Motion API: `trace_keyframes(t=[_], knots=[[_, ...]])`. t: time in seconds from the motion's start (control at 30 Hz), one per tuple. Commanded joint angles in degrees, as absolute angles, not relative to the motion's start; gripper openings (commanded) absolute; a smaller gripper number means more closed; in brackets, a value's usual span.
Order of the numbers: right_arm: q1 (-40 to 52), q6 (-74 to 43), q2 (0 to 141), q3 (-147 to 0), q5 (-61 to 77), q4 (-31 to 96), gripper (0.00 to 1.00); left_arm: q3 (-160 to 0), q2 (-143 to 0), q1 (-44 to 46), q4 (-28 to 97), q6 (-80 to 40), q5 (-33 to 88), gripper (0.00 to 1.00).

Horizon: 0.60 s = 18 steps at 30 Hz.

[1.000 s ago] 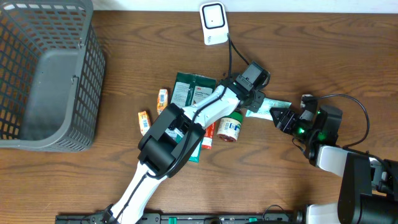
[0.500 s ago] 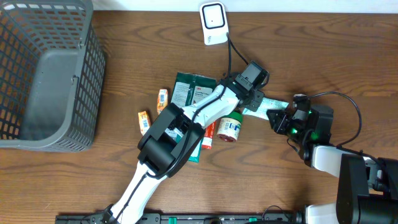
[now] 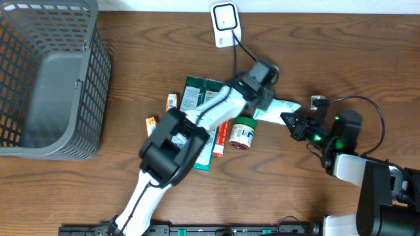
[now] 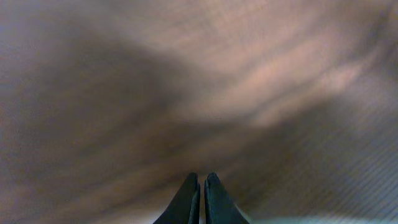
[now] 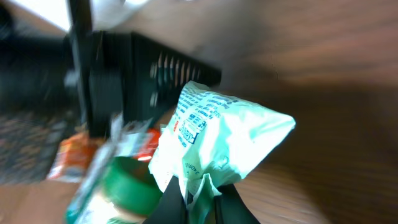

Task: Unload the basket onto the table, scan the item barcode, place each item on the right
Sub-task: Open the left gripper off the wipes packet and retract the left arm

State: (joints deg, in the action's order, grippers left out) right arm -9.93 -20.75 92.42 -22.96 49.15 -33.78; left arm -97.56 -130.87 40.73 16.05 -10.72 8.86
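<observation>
I should pull my left gripper back to the basket before my right gripper carries the packet over, because my left gripper is between the packet and the barcode scanner.
A mint-green and white packet lies right of the item pile, printed side up in the right wrist view. My right gripper is shut on the packet's near edge, which is crumpled between the black fingers. The white barcode scanner stands at the table's far edge. My left gripper is shut with nothing in it, just left of the packet. Its wrist view shows only blurred wooden table.
A grey mesh basket fills the left side. The pile holds a dark green pouch, a green-lidded bottle, a red tube and two small orange packets. The left arm lies across the pile.
My right gripper has closed on the packet's edge. The left arm has shifted up and to the left, off the packet.
</observation>
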Motion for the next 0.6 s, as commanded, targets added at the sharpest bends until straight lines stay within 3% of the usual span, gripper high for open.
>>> trace_keyframes(t=[0.0,0.23,0.57], knots=[[-13.5,-19.0,92.1,-23.0,71.4,-36.8,0.01,-97.6,-120.6,36.9,15.5,-11.2,9.6,0.08],[-15.8,-19.7,92.1,-23.0,84.5,-44.0,0.01,-97.6,-106.6,32.3,21.7,-12.9,9.6,0.08],[-15.8,-34.8,92.1,-23.1,84.8,-63.0,0.01,-97.6,-92.5,22.4,37.7,-15.8,9.6,0.11]])
